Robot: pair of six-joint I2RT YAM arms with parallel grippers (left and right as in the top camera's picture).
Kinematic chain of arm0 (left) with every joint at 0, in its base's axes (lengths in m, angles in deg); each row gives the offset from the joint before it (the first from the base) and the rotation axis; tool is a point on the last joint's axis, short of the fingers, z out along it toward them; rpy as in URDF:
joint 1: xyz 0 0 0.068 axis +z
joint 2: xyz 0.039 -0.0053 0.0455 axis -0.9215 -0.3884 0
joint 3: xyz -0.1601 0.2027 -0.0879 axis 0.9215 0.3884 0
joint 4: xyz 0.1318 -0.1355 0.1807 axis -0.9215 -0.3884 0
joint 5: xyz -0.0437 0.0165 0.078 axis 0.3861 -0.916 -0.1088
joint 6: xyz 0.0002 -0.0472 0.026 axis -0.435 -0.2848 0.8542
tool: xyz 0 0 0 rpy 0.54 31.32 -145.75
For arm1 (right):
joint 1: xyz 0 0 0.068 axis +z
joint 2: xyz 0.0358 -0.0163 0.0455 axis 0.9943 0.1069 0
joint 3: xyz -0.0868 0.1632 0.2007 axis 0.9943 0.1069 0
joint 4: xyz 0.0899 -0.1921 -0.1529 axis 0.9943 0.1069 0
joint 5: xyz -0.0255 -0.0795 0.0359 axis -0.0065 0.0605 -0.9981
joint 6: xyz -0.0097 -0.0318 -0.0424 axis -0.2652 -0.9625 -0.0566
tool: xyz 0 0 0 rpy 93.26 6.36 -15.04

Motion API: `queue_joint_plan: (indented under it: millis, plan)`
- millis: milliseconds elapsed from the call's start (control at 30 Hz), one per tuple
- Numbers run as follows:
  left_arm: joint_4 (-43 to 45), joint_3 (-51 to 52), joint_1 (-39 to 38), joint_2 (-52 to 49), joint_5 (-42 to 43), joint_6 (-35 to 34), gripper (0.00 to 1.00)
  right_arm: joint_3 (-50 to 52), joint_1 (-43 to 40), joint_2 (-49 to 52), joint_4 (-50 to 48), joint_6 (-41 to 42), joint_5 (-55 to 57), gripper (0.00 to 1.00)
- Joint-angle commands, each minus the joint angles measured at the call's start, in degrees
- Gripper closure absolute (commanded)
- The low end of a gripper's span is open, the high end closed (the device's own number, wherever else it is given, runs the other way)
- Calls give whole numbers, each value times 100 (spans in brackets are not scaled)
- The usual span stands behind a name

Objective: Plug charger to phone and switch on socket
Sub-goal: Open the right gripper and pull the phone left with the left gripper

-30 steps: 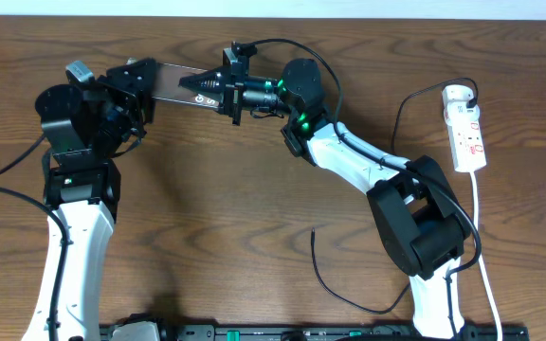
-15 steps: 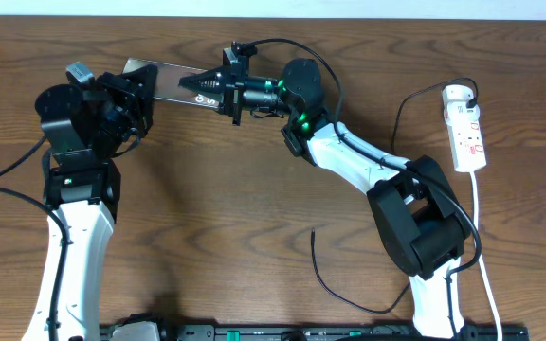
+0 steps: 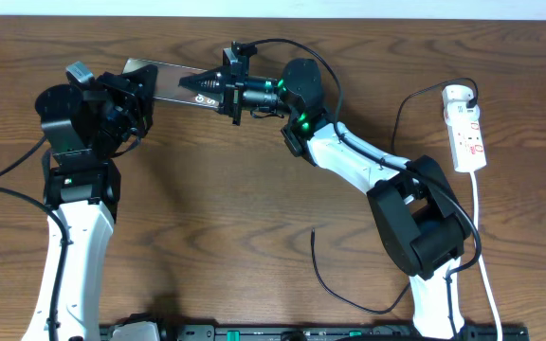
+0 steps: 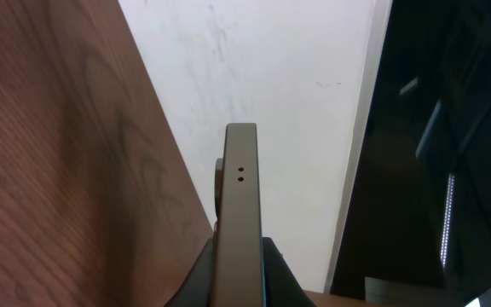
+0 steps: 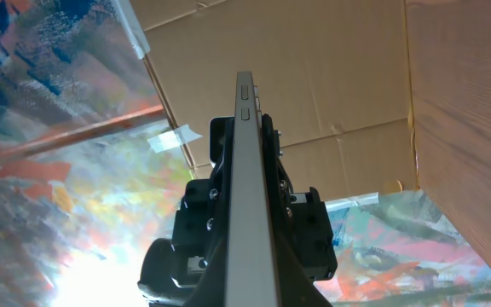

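Note:
Both of my grippers are closed on the phone's ends (image 3: 197, 96). Next, my right gripper leaves the phone with my left gripper and grabs the charger cable's free tip (image 3: 313, 231).
The bronze-gold phone (image 3: 171, 81) is held above the far left of the table, gripped at both ends. My left gripper (image 3: 143, 90) is shut on its left end and my right gripper (image 3: 205, 87) on its right end. The left wrist view shows the phone edge-on (image 4: 240, 188) between the left gripper's fingers (image 4: 239, 277). The right wrist view shows it edge-on (image 5: 247, 162) in the right gripper (image 5: 250, 286). The white socket (image 3: 466, 128) lies at the far right. The thin black charger cable (image 3: 322, 275) lies on the table with its free tip near the front middle. Its other end reaches the socket's top.
The socket's white cord (image 3: 482, 246) runs down the right edge toward the front. The right arm's base (image 3: 425, 227) stands between the charger's loose end and the socket. A black rail (image 3: 301, 333) runs along the front edge.
The left gripper has closed on the phone, so the phone's left corner now shows past the gripper. Both arms are otherwise still.

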Motion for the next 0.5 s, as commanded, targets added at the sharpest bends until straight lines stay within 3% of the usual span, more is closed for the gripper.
queue_joint_plan:
  millis: [0,167,333,467]
  plan:
    - [50,17,37,-33,31,33,93,-120,-31,-92,-81,48,46,92]
    - [50,17,37,-33,31,35,93,-120,-31,-92,-81,48,68,63]
    - [50,17,72,-33,33,35,93,-120,-31,-92,-83,46,66,4]
    - [50,17,170,-33,39,35,92,-120,-31,-92,-81,46,66,1]
